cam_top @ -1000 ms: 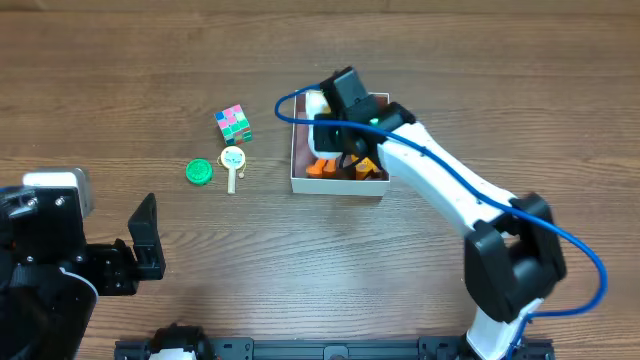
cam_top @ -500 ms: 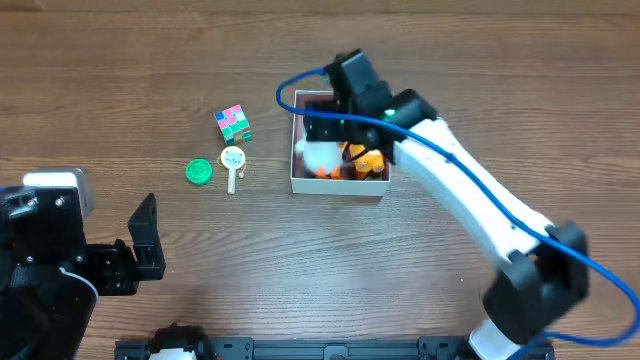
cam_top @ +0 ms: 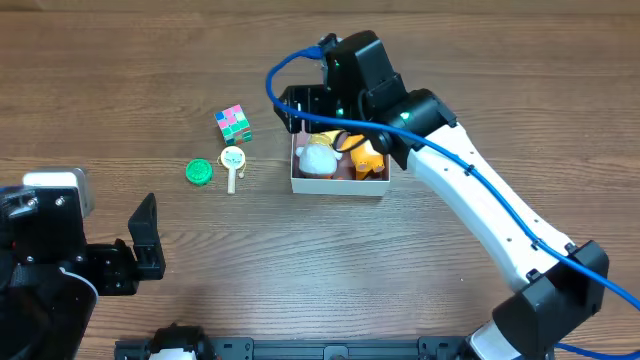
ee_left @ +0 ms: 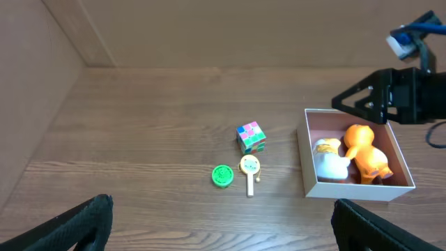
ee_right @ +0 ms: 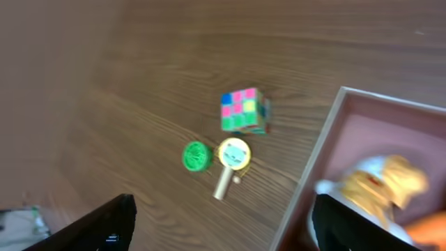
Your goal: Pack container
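Observation:
The robot's right gripper should move back out of the way before the left gripper takes the colour cube (cam_top: pixel 233 124), because the right gripper covers the container's corner (ee_left: pixel 309 113) beside the colour cube.
The container (cam_top: pixel 338 186) is a shallow white-walled box with a pinkish inside, at mid table. A white toy (cam_top: pixel 318 158) and an orange toy (cam_top: pixel 368 158) lie in it, also clear in the left wrist view as the white toy (ee_left: pixel 329 159) and the orange toy (ee_left: pixel 366 155). My right gripper (cam_top: pixel 300 110) hovers above the container's far-left corner, open, with nothing between its fingers. Its wrist view looks down past the container wall (ee_right: pixel 313 167). My left gripper (cam_top: pixel 140 250) rests open near the table's front left, far from the container.
Three small things lie on the wood left of the container: a colour cube (cam_top: pixel 233 123), a green disc (cam_top: pixel 199 172) and a yellow round toy with a handle (cam_top: pixel 232 162). A blue cable (cam_top: pixel 285 90) loops off the right wrist.
The right gripper has opened and risen out of the container toward its far-left corner. The white toy now lies in the box beside the orange one. The left arm has not moved.

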Action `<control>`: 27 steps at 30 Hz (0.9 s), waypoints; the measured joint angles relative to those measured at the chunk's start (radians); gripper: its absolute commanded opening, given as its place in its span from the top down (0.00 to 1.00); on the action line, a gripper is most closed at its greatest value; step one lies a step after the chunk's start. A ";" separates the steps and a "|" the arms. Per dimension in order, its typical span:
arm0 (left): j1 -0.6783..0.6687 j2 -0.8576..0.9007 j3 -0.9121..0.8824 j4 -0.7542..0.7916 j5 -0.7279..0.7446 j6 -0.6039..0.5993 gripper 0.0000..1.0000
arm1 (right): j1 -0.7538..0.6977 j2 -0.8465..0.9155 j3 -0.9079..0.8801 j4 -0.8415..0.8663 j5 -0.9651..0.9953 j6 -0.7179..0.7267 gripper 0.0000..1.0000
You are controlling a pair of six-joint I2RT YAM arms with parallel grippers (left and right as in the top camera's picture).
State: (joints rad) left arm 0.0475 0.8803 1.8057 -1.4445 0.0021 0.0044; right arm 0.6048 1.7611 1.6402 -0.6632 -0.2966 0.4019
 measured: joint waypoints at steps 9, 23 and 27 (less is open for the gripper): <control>0.000 0.000 0.000 0.000 0.000 0.000 0.00 | 0.058 0.197 0.000 0.019 0.056 -0.038 0.18; 0.000 0.000 0.000 0.000 0.000 0.000 0.00 | 0.043 0.061 0.000 -0.211 0.196 -0.116 0.09; 0.000 0.000 0.000 0.000 0.000 0.000 0.00 | -0.109 -0.145 0.000 -0.316 0.227 -0.069 0.00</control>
State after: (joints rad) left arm 0.0475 0.8803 1.8057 -1.4441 0.0021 0.0040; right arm 0.4961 1.6165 1.6398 -0.9791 -0.0692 0.3332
